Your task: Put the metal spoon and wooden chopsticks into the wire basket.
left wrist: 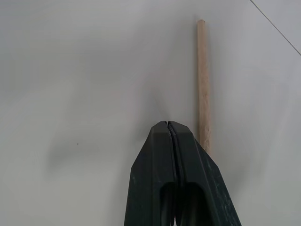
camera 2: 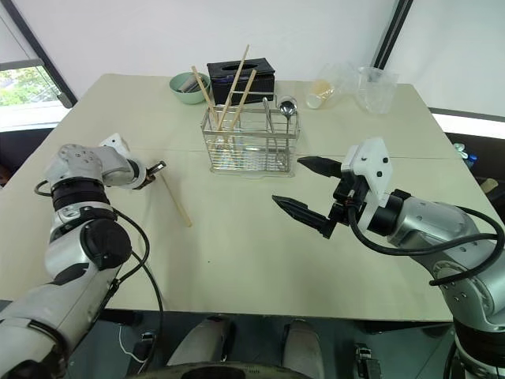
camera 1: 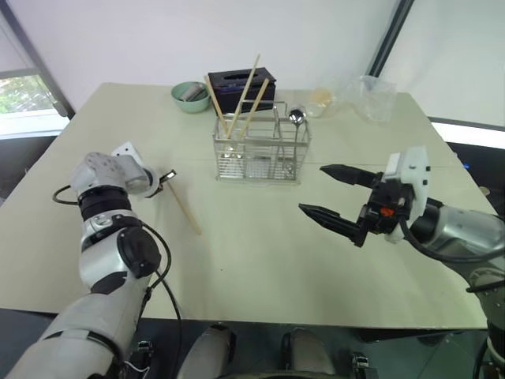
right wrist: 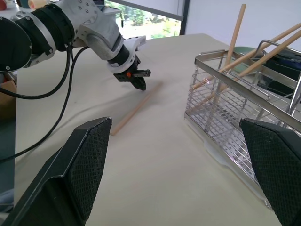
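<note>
The loose wooden chopstick is next to the closed fingers of my left gripper, so next my left gripper opens, then closes around the chopstick's far end.
The wire basket stands at the middle back of the table. Three wooden chopsticks lean in its left compartment, and the metal spoon stands bowl-up in its right one. One more chopstick lies flat on the table, to the left of the basket. My left gripper is shut at that stick's far end. In the left wrist view the stick runs beside the closed fingers, not between them. My right gripper hovers open and empty, in front of the basket and to its right.
A dark tissue box stands behind the basket, with a green bowl to its left. Clear plastic containers sit at the back right. The table's front edge is near my arms.
</note>
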Available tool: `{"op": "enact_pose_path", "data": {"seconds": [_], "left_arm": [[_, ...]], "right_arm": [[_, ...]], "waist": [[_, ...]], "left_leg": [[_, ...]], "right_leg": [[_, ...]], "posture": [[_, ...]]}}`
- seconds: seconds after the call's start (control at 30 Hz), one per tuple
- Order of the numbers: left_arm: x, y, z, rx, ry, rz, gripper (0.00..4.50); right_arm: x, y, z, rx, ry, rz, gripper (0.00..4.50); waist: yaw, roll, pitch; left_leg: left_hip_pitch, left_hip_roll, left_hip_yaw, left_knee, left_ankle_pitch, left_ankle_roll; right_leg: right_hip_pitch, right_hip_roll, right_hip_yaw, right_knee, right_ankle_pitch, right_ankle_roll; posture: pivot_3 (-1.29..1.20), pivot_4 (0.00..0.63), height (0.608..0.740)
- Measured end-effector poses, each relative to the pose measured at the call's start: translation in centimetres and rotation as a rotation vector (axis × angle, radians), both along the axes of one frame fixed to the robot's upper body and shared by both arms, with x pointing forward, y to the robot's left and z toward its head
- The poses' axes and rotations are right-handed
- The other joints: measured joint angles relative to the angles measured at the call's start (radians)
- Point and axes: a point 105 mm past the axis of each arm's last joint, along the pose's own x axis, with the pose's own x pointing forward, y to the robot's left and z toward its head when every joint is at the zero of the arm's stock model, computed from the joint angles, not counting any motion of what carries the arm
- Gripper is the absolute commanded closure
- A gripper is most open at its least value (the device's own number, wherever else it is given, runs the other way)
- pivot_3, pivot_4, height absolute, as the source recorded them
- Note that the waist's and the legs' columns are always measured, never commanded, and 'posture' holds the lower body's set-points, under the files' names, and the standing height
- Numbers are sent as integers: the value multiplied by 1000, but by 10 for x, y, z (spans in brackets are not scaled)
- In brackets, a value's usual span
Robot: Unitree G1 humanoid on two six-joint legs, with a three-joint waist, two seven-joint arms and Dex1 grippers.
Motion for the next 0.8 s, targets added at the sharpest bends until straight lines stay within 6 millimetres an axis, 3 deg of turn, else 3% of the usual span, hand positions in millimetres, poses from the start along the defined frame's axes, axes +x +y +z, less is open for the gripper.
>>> {"op": "enact_pose_path", "data": {"seconds": [0.3, 0.47, 0.57, 0.7, 0.8], "left_arm": [[-9, 16, 9, 85, 69, -16, 4480], [-8, 22, 30, 112, 37, -21, 4480], [-9, 27, 37, 124, 21, -7, 3612], [-9, 24, 38, 118, 23, -15, 1593], [-2, 11, 49, 96, -20, -34, 1593]], "right_arm": [[5, 0, 4, 44, -23, -31, 0], [13, 1, 16, 43, -54, -15, 0], [20, -1, 17, 41, -45, -17, 0], [24, 0, 17, 33, -46, -15, 0], [24, 2, 14, 31, -37, -3, 0]], "waist": [[-3, 0, 0], [-1, -1, 1], [-2, -1, 1], [0, -1, 1], [0, -2, 1]], "left_leg": [[-4, 0, 0, 0, 1, 2], [-4, 0, 0, 0, 1, 2], [-4, 0, 0, 0, 1, 2], [-5, 0, -1, 0, 1, 2], [-5, 0, 0, 0, 1, 2]], "right_leg": [[-4, 0, 0, 1, 0, 0], [-4, 0, 0, 1, 0, 0], [-4, 0, 0, 1, 0, 0], [-5, 0, 0, 1, 0, 0], [-4, 0, 0, 0, 0, 0]], "posture": [[0, 150, 643], [0, 150, 643], [0, 150, 643], [0, 150, 643], [0, 150, 643]]}}
